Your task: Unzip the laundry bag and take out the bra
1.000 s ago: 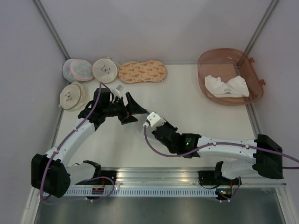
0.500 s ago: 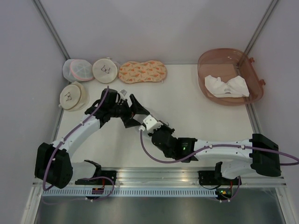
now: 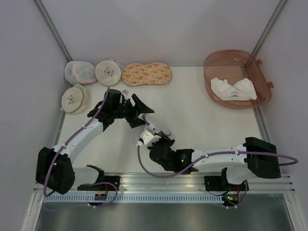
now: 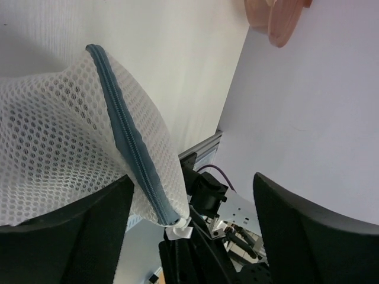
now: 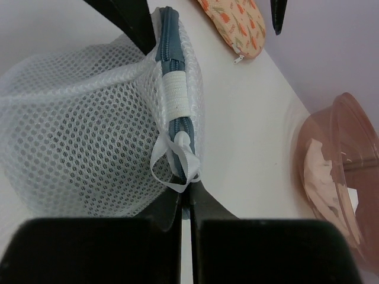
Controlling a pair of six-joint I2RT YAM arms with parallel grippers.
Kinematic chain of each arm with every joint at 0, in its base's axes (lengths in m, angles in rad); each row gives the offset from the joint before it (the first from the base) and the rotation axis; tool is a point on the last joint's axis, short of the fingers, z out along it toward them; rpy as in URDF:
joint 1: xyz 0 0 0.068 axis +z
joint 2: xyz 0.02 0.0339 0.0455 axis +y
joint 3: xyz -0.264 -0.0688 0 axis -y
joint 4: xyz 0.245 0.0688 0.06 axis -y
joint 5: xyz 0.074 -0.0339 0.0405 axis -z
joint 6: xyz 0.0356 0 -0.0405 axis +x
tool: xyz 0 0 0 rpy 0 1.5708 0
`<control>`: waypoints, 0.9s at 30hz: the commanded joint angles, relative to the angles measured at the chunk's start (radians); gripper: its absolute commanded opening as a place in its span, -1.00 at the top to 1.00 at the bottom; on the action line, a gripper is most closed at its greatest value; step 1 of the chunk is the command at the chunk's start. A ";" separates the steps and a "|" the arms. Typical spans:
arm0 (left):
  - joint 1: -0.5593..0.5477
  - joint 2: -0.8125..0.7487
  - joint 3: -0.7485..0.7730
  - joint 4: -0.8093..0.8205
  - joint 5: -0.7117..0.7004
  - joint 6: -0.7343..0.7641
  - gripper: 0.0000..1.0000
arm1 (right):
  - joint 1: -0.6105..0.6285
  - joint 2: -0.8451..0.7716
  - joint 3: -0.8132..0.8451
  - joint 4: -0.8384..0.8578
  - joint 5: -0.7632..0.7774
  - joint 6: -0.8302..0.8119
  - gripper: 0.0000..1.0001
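My left gripper needs to hold the bag's rim [image 5: 170, 48] before my right gripper opens around the loop, because my right gripper is pinching the zipper band at the ribbon loop [image 5: 180, 170].
The laundry bag [image 5: 77, 136] is a white mesh dome with a blue-grey zipper [image 5: 173, 71] along its rim. It hangs between my two grippers above the table. My right gripper [image 5: 188, 192] is shut on the zipper pull, where a white ribbon loop [image 5: 172, 163] is tied. In the left wrist view the laundry bag [image 4: 53, 136] leans against one finger of my left gripper [image 4: 192, 177], which stands wide open around its edge. From above, the left gripper [image 3: 143, 117] and right gripper [image 3: 146, 136] are close together at centre left. The bra is hidden by the mesh.
Two cream round pouches [image 3: 109, 72] [image 3: 75, 98] and a mesh pouch with pink trim [image 3: 79, 72] sit at the back left. An orange patterned pouch [image 3: 147, 74] lies beside them. A pink tub [image 3: 211, 60] holding a white cloth [image 3: 233, 89] stands at the back right.
My right gripper has drawn back toward the near edge and to the left, still gripping the zipper pull. The left gripper has shifted slightly right and stays over the bag.
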 commanded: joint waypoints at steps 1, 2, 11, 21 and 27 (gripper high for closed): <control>-0.011 0.003 0.027 0.057 0.028 -0.093 -0.58 | 0.017 0.007 0.004 0.057 0.055 -0.012 0.99; -0.011 0.003 0.008 0.088 0.038 -0.096 -0.48 | 0.019 0.004 0.003 0.061 0.058 -0.012 0.99; -0.031 0.016 -0.032 0.126 0.078 -0.088 0.75 | 0.022 0.004 0.004 0.079 0.073 -0.027 0.99; -0.029 0.067 -0.033 0.162 0.053 0.030 0.96 | 0.020 -0.113 0.012 0.015 0.023 0.060 -0.23; -0.017 0.056 -0.070 0.204 -0.027 0.048 0.96 | 0.013 -0.317 0.019 -0.091 -0.083 0.185 -0.96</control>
